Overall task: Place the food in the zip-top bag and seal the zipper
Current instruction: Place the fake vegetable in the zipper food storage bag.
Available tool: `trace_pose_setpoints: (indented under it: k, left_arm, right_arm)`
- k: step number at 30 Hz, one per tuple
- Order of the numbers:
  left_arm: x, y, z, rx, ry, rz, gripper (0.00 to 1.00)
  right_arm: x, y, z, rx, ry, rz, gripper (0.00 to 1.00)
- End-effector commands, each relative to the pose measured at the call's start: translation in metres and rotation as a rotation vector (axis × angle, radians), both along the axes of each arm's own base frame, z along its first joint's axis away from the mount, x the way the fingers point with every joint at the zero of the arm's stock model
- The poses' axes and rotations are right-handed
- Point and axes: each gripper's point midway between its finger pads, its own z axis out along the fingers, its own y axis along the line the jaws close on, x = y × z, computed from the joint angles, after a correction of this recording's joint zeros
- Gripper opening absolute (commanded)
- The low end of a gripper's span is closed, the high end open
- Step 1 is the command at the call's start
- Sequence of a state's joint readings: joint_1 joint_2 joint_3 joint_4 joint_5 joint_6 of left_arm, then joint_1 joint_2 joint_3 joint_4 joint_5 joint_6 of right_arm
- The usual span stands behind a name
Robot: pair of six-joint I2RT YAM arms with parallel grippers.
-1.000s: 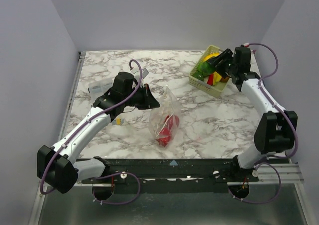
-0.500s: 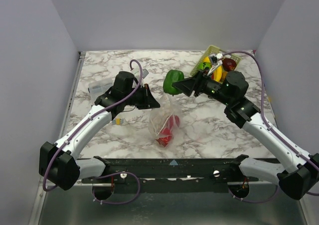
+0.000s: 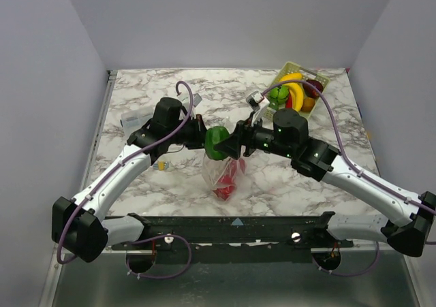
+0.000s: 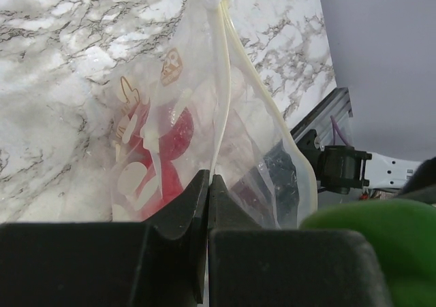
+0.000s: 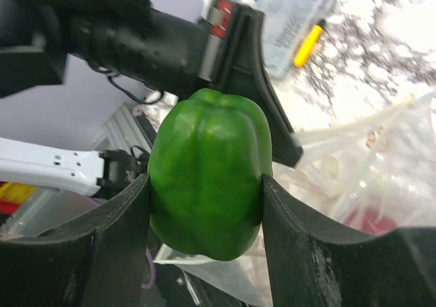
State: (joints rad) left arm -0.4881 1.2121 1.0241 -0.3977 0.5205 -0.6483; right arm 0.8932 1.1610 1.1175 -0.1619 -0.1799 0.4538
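Observation:
The green pepper (image 3: pixel 216 143) is hanging against the robot's left gripper at the bag's held edge, so next the right gripper moves back to the bag's opening (image 4: pixel 253 120) before it lowers the pepper inside.
My right gripper (image 3: pixel 223 143) is shut on a glossy green pepper (image 3: pixel 216 141), which fills the right wrist view (image 5: pixel 208 181) between the fingers. It hangs just above the mouth of the clear zip-top bag (image 3: pixel 226 171). My left gripper (image 3: pixel 204 135) is shut on the bag's mouth edge with the zipper strip (image 4: pixel 221 89), holding it up. A red pepper (image 3: pixel 230 174) lies inside the bag; it also shows in the left wrist view (image 4: pixel 158 160). More toy food, a yellow banana (image 3: pixel 294 92) and a dark red piece (image 3: pixel 313 87), stays in the basket.
The pale-green lattice basket (image 3: pixel 289 69) stands at the back right. A small clear packet (image 3: pixel 131 122) and a small yellow piece (image 3: pixel 161 165) lie left of the bag, under my left arm. The table's front edge runs just below the bag.
My right arm lifted the green pepper out of the basket and carried it left across the table to the bag's mouth. My left gripper held the bag in place.

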Motion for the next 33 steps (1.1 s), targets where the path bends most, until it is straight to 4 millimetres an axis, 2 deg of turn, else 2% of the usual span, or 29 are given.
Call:
trace_pose_setpoints:
  k: [1, 5, 10, 13, 15, 17, 20, 26, 31, 33]
  left_arm:
    - [-0.002, 0.001, 0.016, -0.027, -0.05, -0.002, 0.0]
    - [-0.003, 0.001, 0.023, -0.048, -0.079, -0.003, 0.0]
    - [-0.003, 0.0, 0.024, -0.056, -0.081, -0.009, 0.0]
    - [-0.004, -0.003, 0.023, -0.065, -0.072, -0.024, 0.0]
    - [-0.005, -0.005, 0.025, -0.077, -0.069, -0.033, 0.0]
    - [-0.006, -0.006, 0.026, -0.088, -0.072, -0.042, 0.0]
    - [-0.006, -0.005, 0.026, -0.089, -0.076, -0.037, 0.0]
    - [-0.008, -0.005, 0.027, -0.088, -0.076, -0.037, 0.0]
    - [-0.008, -0.005, 0.025, -0.088, -0.066, -0.039, 0.0]
    - [-0.009, -0.006, 0.025, -0.089, -0.061, -0.044, 0.0]
  right_arm:
    - [0.0, -0.019, -0.031, -0.158, 0.057, -0.066, 0.06]
    - [-0.007, -0.027, -0.061, -0.277, 0.135, -0.101, 0.04]
    - [0.003, -0.035, -0.071, -0.307, 0.246, -0.261, 0.04]
    - [0.009, -0.027, -0.073, -0.276, 0.394, -0.398, 0.04]
    - [0.008, -0.02, -0.086, -0.307, 0.472, -0.478, 0.04]
    - [0.005, -0.016, -0.099, -0.4, 0.466, -0.554, 0.05]
    - [0.01, -0.022, -0.109, -0.503, 0.398, -0.726, 0.07]
    - [0.025, -0.026, -0.11, -0.458, 0.316, -0.831, 0.09]
    - [0.039, -0.041, -0.097, -0.39, 0.223, -0.92, 0.11]
    - [0.045, -0.041, -0.091, -0.367, 0.181, -0.927, 0.12]
